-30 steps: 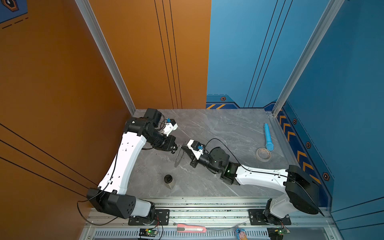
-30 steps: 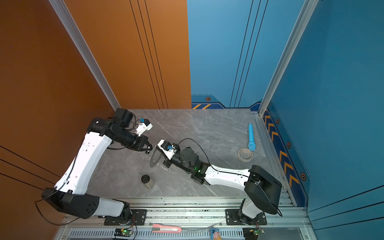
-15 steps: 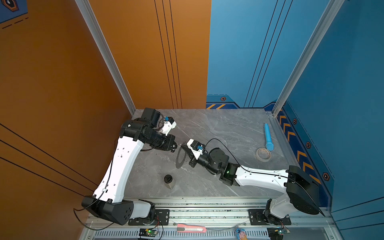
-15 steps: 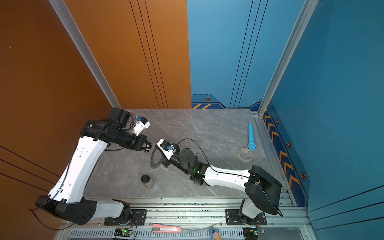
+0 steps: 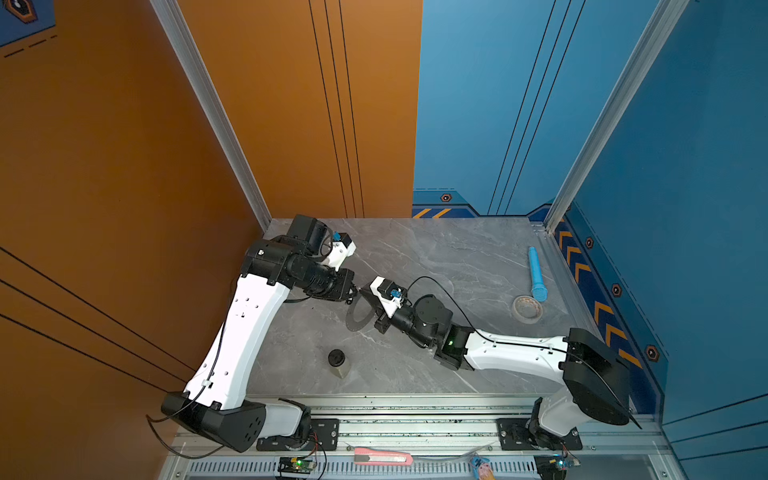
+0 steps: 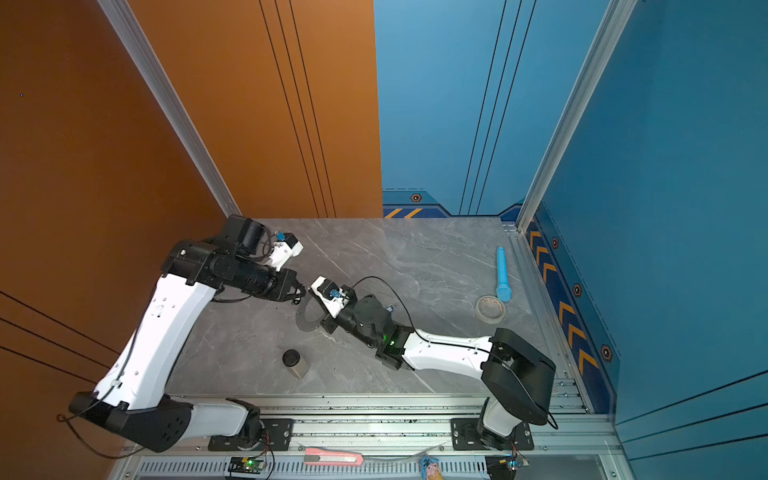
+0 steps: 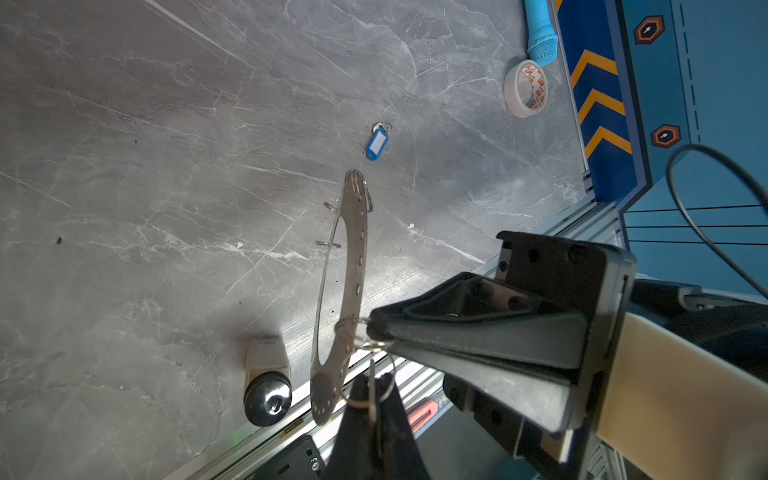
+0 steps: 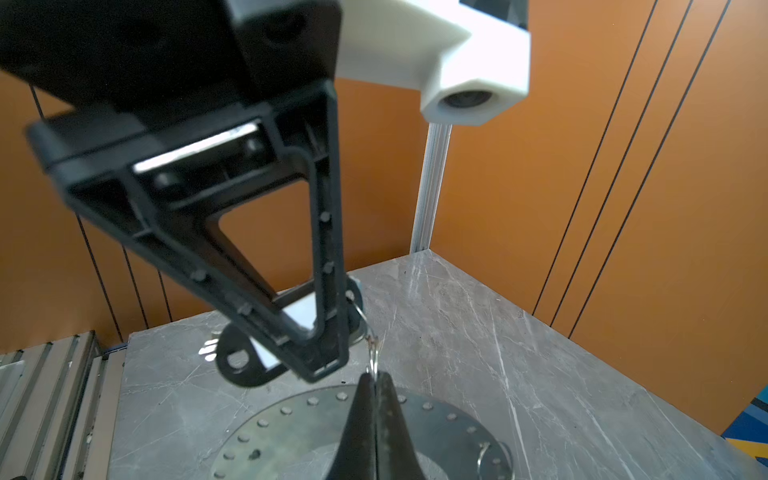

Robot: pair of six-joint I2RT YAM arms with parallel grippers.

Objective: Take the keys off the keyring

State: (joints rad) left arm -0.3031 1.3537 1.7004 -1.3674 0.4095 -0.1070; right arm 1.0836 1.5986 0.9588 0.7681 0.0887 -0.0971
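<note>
The wire loop is edge-on to my right gripper, so my right gripper should open and move back while my left gripper turns the black key.
The keyring is a flat metal disc with holes along its rim, held tilted above the table; it also shows in the right wrist view and in both top views. My left gripper is shut on the black key, whose white label shows between the fingers. My right gripper is shut on a small wire loop at the keyring's rim, tip to tip with the left gripper. The blue key lies loose on the table beyond the ring.
A small bottle with a black cap stands near the front edge. A beige tape roll and a light-blue cylinder lie at the right side. Orange walls close the back left corner behind the left arm.
The left arm's elbow and shoulder have swung back toward the orange wall while its gripper stayed at the keyring. The right arm and the ring have hardly moved.
</note>
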